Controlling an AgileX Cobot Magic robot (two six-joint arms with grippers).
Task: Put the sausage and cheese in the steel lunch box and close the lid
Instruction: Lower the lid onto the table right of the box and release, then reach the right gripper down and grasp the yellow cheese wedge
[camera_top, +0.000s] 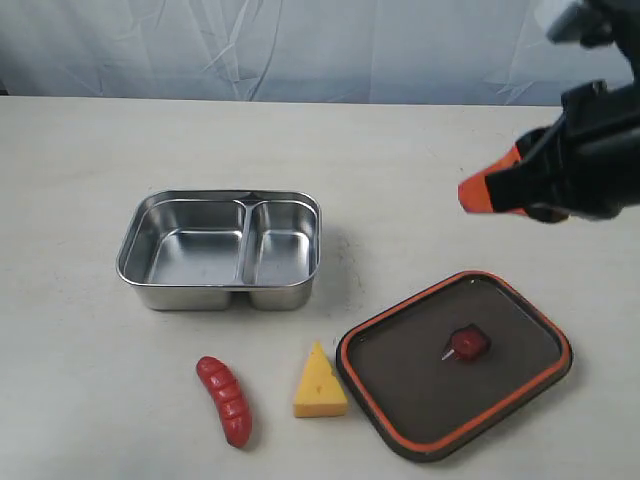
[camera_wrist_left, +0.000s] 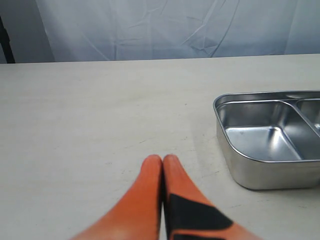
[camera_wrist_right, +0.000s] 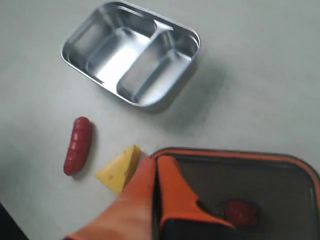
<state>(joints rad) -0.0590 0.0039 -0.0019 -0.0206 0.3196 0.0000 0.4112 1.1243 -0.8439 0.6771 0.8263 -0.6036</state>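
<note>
The yellow cheese is clear of the sausage and the lid's rim (camera_top: 346, 372), so my right gripper should go on toward the cheese (camera_top: 320, 386) and open its closed fingers so that they are on both sides of it.
The steel lunch box (camera_top: 220, 250) stands open and empty on the table, its two compartments bare; it also shows as the lunch box (camera_wrist_right: 132, 52) and the lunch box (camera_wrist_left: 272, 140). In front of it lie the red sausage (camera_top: 225, 400), also the sausage (camera_wrist_right: 77, 146), and the yellow cheese (camera_top: 319, 383), also the cheese (camera_wrist_right: 120, 169). The dark lid (camera_top: 455, 360) with its orange rim lies flat to the right, also the lid (camera_wrist_right: 260, 185). My right gripper (camera_top: 470, 193) hangs shut and empty above the lid (camera_wrist_right: 156, 162). My left gripper (camera_wrist_left: 162, 160) is shut and empty, left of the box.
A small red valve tab (camera_top: 467, 344) sits on the lid's middle. A pale backdrop (camera_top: 300, 45) closes off the far side of the beige table (camera_top: 80, 160).
</note>
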